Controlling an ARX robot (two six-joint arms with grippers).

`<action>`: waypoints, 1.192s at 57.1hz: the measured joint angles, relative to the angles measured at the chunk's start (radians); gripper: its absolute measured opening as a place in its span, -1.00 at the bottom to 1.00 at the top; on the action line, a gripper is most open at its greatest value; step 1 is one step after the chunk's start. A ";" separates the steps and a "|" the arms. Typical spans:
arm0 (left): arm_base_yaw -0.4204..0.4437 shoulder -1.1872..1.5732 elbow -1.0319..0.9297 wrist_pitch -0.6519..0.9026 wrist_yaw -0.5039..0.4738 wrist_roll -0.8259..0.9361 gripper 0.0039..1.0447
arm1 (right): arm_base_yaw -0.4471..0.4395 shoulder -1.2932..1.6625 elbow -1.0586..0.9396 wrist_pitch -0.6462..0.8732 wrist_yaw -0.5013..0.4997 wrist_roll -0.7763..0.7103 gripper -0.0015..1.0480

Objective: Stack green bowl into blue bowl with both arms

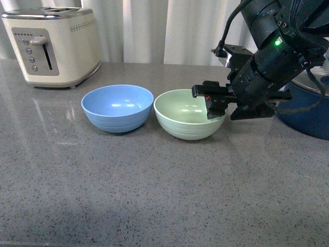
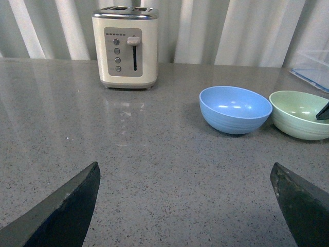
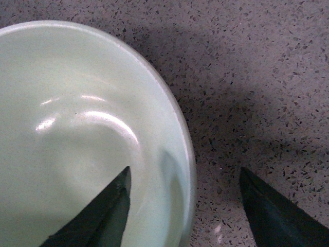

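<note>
The two bowls look about the same width. When I lower the green bowl (image 2: 298, 117) in, its rim should stay higher than the blue bowl's rim (image 2: 232, 118).
The pale green bowl (image 1: 185, 122) stands upright on the grey counter, almost touching the light blue bowl (image 1: 117, 109) to its left. My right gripper (image 1: 226, 109) is open at the green bowl's right rim. In the right wrist view the green bowl (image 3: 77, 128) has its rim between the open jaws of the right gripper (image 3: 184, 171), one finger inside and one outside. My left gripper (image 2: 185, 170) is open above bare counter, well short of the blue bowl (image 2: 235, 109) and the green bowl (image 2: 298, 116). The left arm is out of the front view.
A cream toaster (image 1: 54, 43) stands at the back left by the curtain. A dark navy pot (image 1: 308, 116) sits behind my right arm at the right edge. A clear container (image 2: 313, 69) shows at the far right of the left wrist view.
</note>
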 joint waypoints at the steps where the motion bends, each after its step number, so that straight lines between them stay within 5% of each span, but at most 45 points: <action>1: 0.000 0.000 0.000 0.000 0.000 0.000 0.87 | 0.000 0.000 -0.005 0.004 0.000 -0.003 -0.10; 18: 0.000 0.000 0.000 0.000 0.000 0.000 0.87 | -0.002 -0.050 -0.051 0.033 0.004 -0.018 -0.98; 43: 0.000 0.000 0.000 0.000 0.000 0.000 0.87 | 0.003 -0.119 -0.014 -0.023 -0.009 -0.083 -0.98; 68: 0.000 0.000 0.000 0.000 0.000 0.000 0.87 | 0.115 -0.107 0.159 -0.072 -0.077 -0.095 -0.98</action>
